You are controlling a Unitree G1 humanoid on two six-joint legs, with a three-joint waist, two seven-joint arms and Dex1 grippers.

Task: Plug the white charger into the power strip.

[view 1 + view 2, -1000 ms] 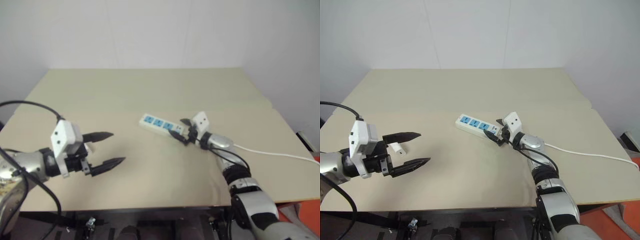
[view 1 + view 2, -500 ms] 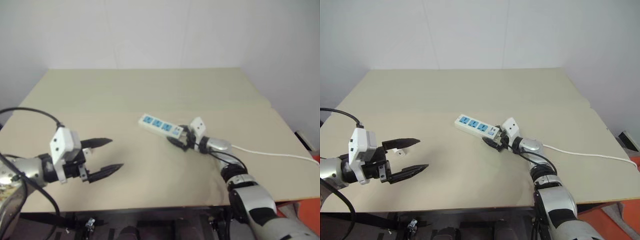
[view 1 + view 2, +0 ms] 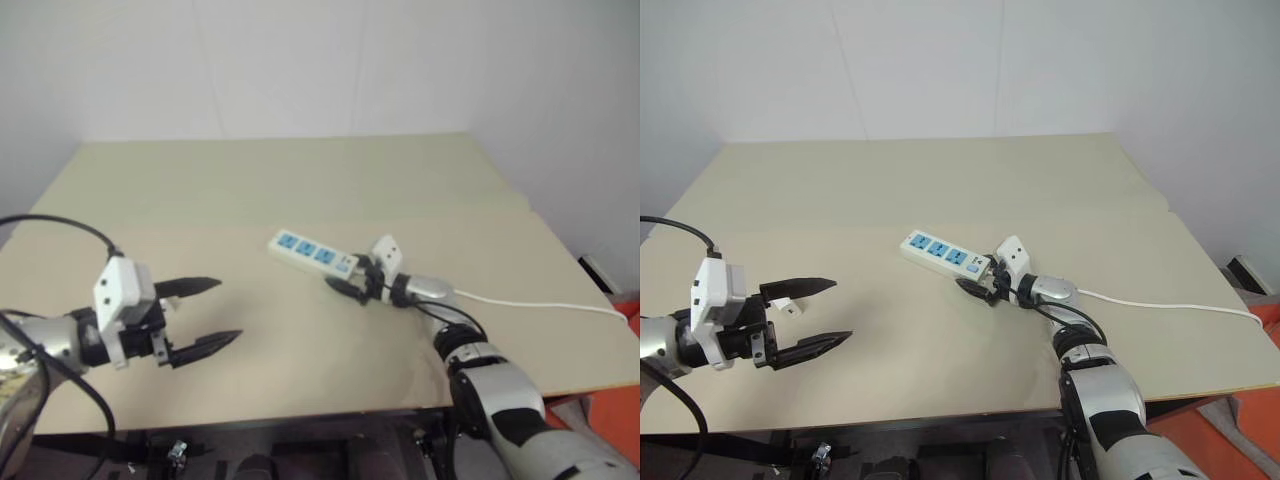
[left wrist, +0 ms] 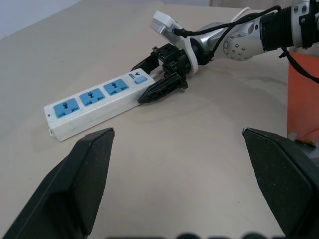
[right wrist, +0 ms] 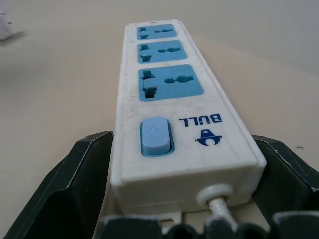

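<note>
My gripper will turn the power strip [image 3: 312,253] and slide it nearer, and the white cord [image 3: 535,303] will trail along freely because it lies in a gentle, loose curve.
The power strip [image 3: 310,252] lies flat near the table's middle, its three blue sockets facing up. My right gripper [image 3: 345,276] is open and held level. Its two fingers [image 5: 75,189] straddle the strip's switch end, one along each long side. The white charger [image 3: 789,306] rests on the table at the left, just behind the far finger of my left gripper [image 3: 228,310]. That gripper hovers open and empty, pointing towards the strip. The left wrist view shows the strip [image 4: 94,99] with the right gripper at its switch end.
The strip's thin white cord [image 3: 540,303] runs from under my right wrist to the table's right edge. The beige table [image 3: 300,180] meets a white wall at the back. Bare tabletop lies between the two grippers.
My right gripper has sunk and slid further onto the strip's switch end, now lying nearly level. The left gripper has kept its place. The camera has shifted a little.
</note>
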